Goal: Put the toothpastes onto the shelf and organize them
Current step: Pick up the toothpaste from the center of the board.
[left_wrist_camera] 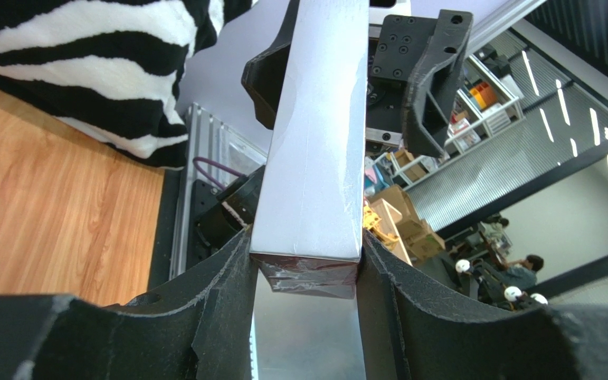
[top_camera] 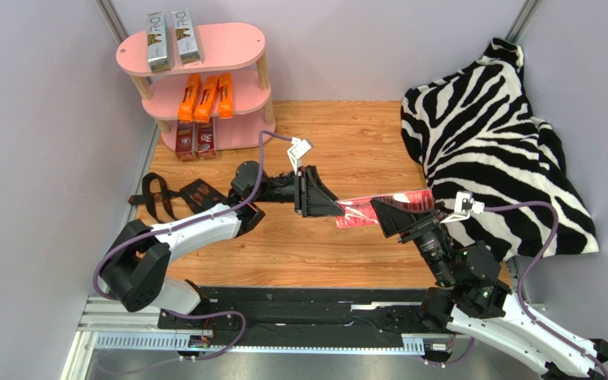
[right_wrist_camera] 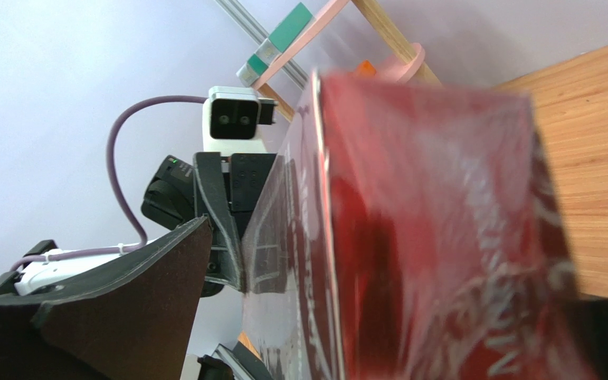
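My left gripper should pull the carton back first, because the dark red carton's end is deep past the ends of my right gripper's fingers. My right gripper should take that end after that.
A dark red toothpaste carton hangs level above the floor between my two grippers. My left gripper is shut on its left end; in the left wrist view both pads press the carton. My right gripper is open around the right end. In the right wrist view a gap shows between its left finger and the carton; its other finger is hidden. The pink shelf holds two silver-grey cartons on top, three orange ones in the middle and two dark red ones at the bottom.
A zebra-print cloth is heaped at the right, just behind my right gripper. A black strap lies on the wooden floor at the left, beside the left arm. Grey walls close in the left, back and right.
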